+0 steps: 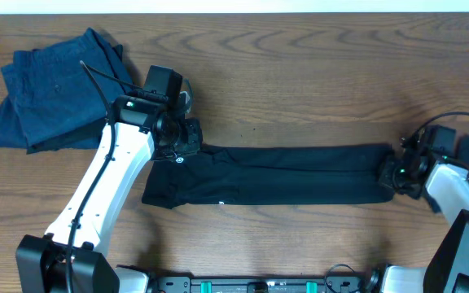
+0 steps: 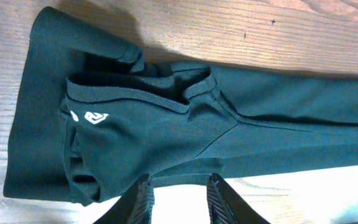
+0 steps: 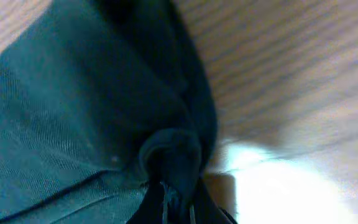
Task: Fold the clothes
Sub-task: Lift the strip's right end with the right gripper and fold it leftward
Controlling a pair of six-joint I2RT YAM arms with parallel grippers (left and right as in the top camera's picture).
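Note:
Next, I fold the hem back over the garment's middle (image 1: 316, 175) with my right gripper, because the black garment lies stretched out long and its rumpled waistband (image 1: 166, 181) is free to slide.
The clothes are a long black garment (image 1: 283, 175) stretched left to right across the table and a pile of dark blue ones (image 1: 51, 94) at the back left. The black garment (image 2: 166, 124) shows a small white logo (image 2: 95, 116) near its rumpled waistband. My left gripper (image 2: 180, 183) sits at that waistband end (image 1: 187, 140), fingers apart, tips at the fabric's edge, bright table showing between them. My right gripper (image 3: 176, 193) is shut on the bunched hem at the garment's right end (image 1: 396, 171).
The wooden table (image 1: 300, 81) runs bare behind the black garment. The left arm (image 1: 112, 187) slants from the front edge across the table's left part. The right arm (image 1: 462, 195) comes in at the front right corner.

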